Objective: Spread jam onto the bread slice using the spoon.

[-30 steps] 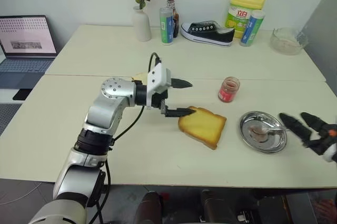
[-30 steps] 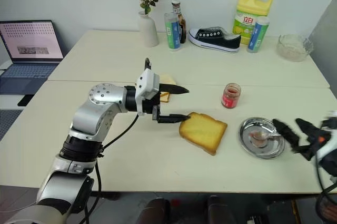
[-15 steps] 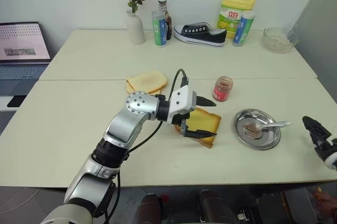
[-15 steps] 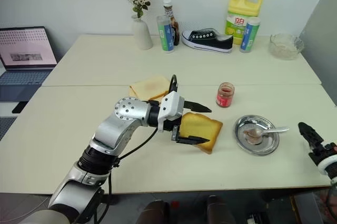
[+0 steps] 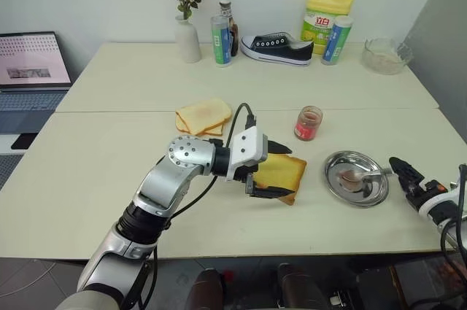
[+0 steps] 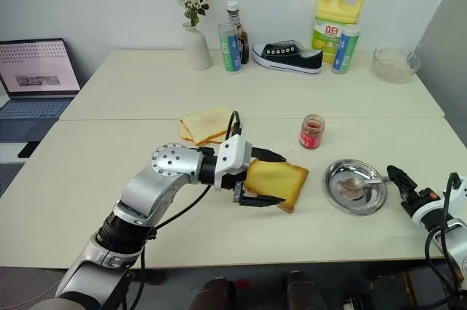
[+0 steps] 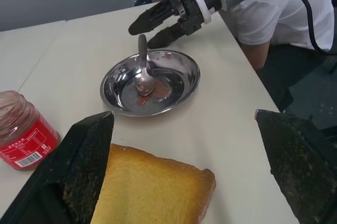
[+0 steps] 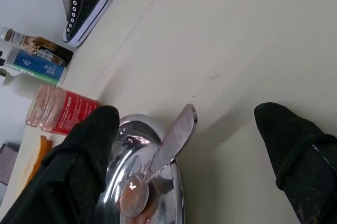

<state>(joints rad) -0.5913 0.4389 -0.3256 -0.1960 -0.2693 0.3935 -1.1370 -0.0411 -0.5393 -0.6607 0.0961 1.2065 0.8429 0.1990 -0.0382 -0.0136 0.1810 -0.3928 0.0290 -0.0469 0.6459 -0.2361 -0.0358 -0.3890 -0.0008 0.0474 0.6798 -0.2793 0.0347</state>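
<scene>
A red smear (image 8: 151,208) shows in the steel dish next to the bowl of the spoon (image 5: 363,174). The spoon will leave some jam behind when I lift it.
The bread slice (image 5: 283,170), thick and golden with a brown crust, lies flat at the table's middle. My left gripper (image 5: 290,172) stands open astride its left part, one finger past the far edge and one past the near edge. Right of it a round steel dish (image 5: 337,186) holds the spoon (image 5: 365,174), its red-smeared bowl down in the dish and its handle over the right rim. My right gripper (image 8: 184,112) is open, and the handle's end (image 8: 181,124) lies between its fingers. The jam jar (image 5: 308,122) stands behind the bread and dish.
Thinner, paler slices (image 5: 203,114) lie behind my left arm. A vase (image 5: 187,39), bottles (image 5: 221,29), a shoe (image 5: 277,46), a yellow jug (image 5: 327,9) and a glass bowl (image 5: 385,55) line the far edge. A laptop (image 5: 33,62) sits at the left. A person in white (image 7: 274,18) sits beyond the dish.
The camera has shifted. My left gripper slid from the bread's left edge to straddle the slice. My right gripper came down and in from the table's right edge to the spoon handle, rolling.
</scene>
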